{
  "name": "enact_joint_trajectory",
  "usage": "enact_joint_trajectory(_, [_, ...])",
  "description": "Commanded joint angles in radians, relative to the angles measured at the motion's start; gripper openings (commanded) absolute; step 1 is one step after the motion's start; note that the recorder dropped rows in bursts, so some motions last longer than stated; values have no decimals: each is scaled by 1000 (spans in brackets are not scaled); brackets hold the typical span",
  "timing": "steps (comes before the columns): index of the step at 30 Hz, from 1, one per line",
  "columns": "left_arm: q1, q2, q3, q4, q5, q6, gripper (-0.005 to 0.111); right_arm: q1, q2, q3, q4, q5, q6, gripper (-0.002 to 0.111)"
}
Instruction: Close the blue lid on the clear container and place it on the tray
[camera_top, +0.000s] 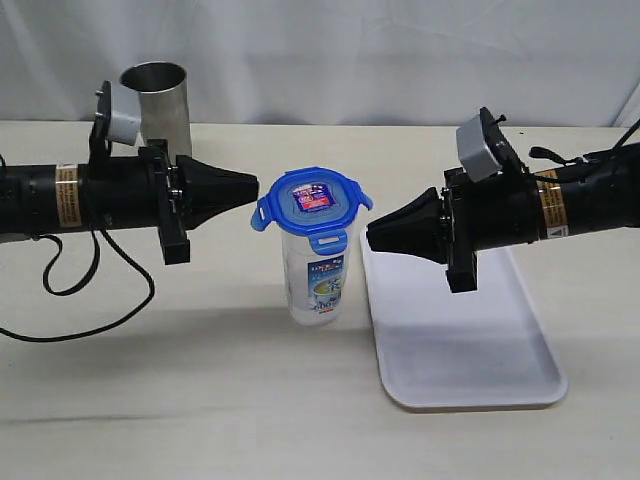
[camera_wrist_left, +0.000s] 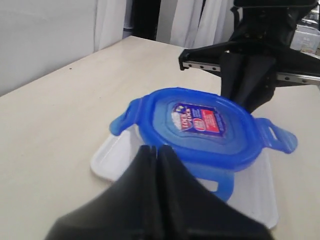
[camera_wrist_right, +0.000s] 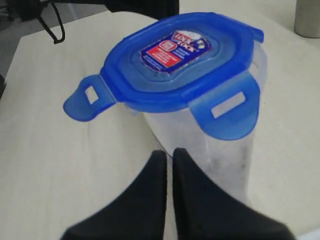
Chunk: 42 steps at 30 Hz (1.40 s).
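I should back my left gripper off while my right gripper takes the lid (camera_top: 342, 204) to seat it squarely, because the blue lid slants down toward me on the clear container's rim (camera_top: 324, 232).
The clear container (camera_top: 318, 275) stands upright on the table, just left of the tray (camera_top: 462, 330). The blue lid (camera_top: 313, 202) sits on top of it with its flaps sticking outward. My left gripper (camera_top: 255, 188) is shut and empty, its tip close to the lid's left flap. My right gripper (camera_top: 370, 233) is shut and empty too, its tip a little right of the container's upper wall. The left wrist view shows the lid (camera_wrist_left: 200, 127) just beyond the shut gripper (camera_wrist_left: 156, 149). In the right wrist view the lid (camera_wrist_right: 175, 60) and container (camera_wrist_right: 220, 160) lie beyond the shut gripper (camera_wrist_right: 169, 152).
A grey steel tumbler (camera_top: 157, 105) stands at the back left, behind the left arm. A black cable (camera_top: 90, 290) hangs in loops from the left arm. The tray holds nothing, and the right arm hangs over its far part.
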Motion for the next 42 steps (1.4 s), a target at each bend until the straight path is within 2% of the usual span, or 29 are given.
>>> enact_joint_trajectory(1, [-56,-6,6,-50,55,21,0,-3,0,0,2,-17,-4,5])
enact_joint_trajectory(5, [-78,-6,6,-75,96,44,0,-3,0,0,47,-17,-26,5])
enact_joint_trajectory(10, [-78,-6,6,-93,99,44,0,-3,0,0,77,-17,-31,5])
enact_joint_trajectory(13, [-66,-6,6,-93,128,48,0,-3,0,0,32,2,-20,5])
enact_joint_trajectory(17, [-3,-8,8,-83,147,32,0,-6,-11,-2,-29,103,61,5])
enact_joint_trajectory(24, [148,-59,72,-34,79,6,0,-6,-73,4,-36,127,130,6])
enact_joint_trajectory(26, [179,-96,114,-14,137,-31,0,-6,-106,20,-36,172,164,11])
enact_joint_trajectory(28, [187,-150,155,-6,265,-73,0,-6,-148,47,-36,273,225,21])
enact_joint_trajectory(31, [162,-211,188,-50,507,-160,0,-6,-214,92,-36,477,450,33])
enact_joint_trajectory(34, [129,-221,183,-59,680,-245,0,-3,-280,143,-36,489,571,36])
enact_joint_trajectory(38, [129,-223,183,-59,728,-324,0,15,-382,237,-36,482,625,36])
enact_joint_trajectory(42, [129,-223,181,-160,752,-285,0,84,-471,370,-36,539,625,36])
